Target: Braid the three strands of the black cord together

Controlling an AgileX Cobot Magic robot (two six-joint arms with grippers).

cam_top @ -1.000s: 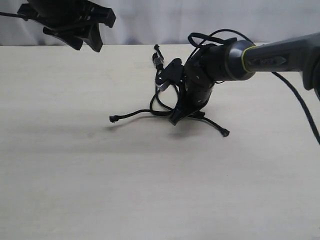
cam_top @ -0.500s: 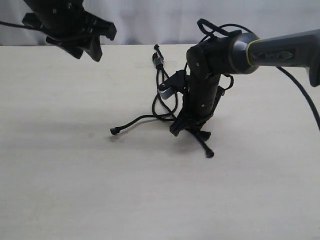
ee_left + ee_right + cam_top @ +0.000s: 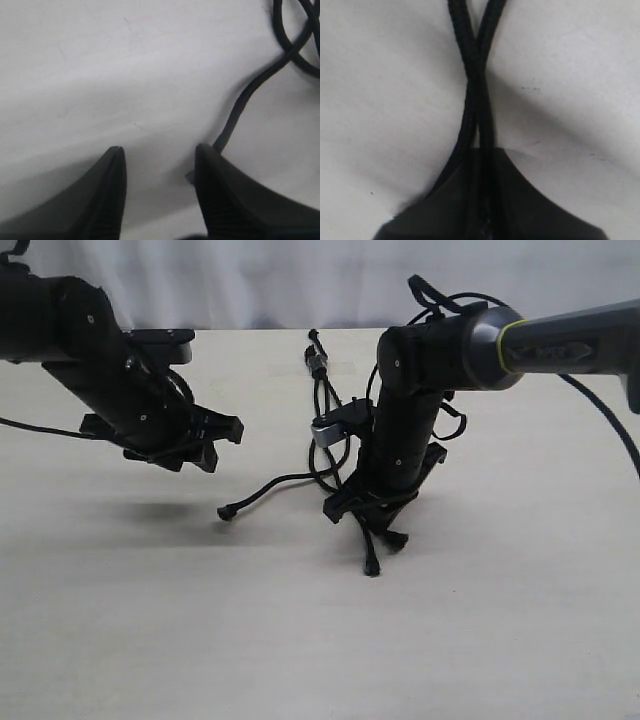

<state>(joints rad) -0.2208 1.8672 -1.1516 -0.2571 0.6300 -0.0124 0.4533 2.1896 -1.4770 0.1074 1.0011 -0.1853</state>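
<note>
A pale patch crosses at the black cord's knotted top (image 3: 317, 362), so the knotted top should stay in place when I move the piece of the cord with the knob.
The black cord's knotted top (image 3: 318, 362) lies at the table's far middle, and its strands loop down toward my right gripper (image 3: 362, 506). That gripper stands upright on the table, shut on one of two strands (image 3: 476, 75) that cross just beyond its tips (image 3: 482, 152). Their flared ends (image 3: 372, 567) poke out in front of it. The third strand (image 3: 272, 484) curves off to the left and ends in a knob (image 3: 227, 511). My left gripper (image 3: 212, 442) hovers low just left of that strand, open (image 3: 159, 159) and empty. The strand (image 3: 240, 107) runs up to one finger (image 3: 207, 170).
A thick smooth robot cable (image 3: 603, 430) hangs from the right arm, with loops above its wrist (image 3: 440, 298). The pale tabletop (image 3: 300, 640) stretches wide toward the front. A white curtain (image 3: 280, 280) closes off the back edge.
The left arm has come down from the upper left to just above the table beside the left strand. The right gripper has swung its strand ends from the right round to the front.
</note>
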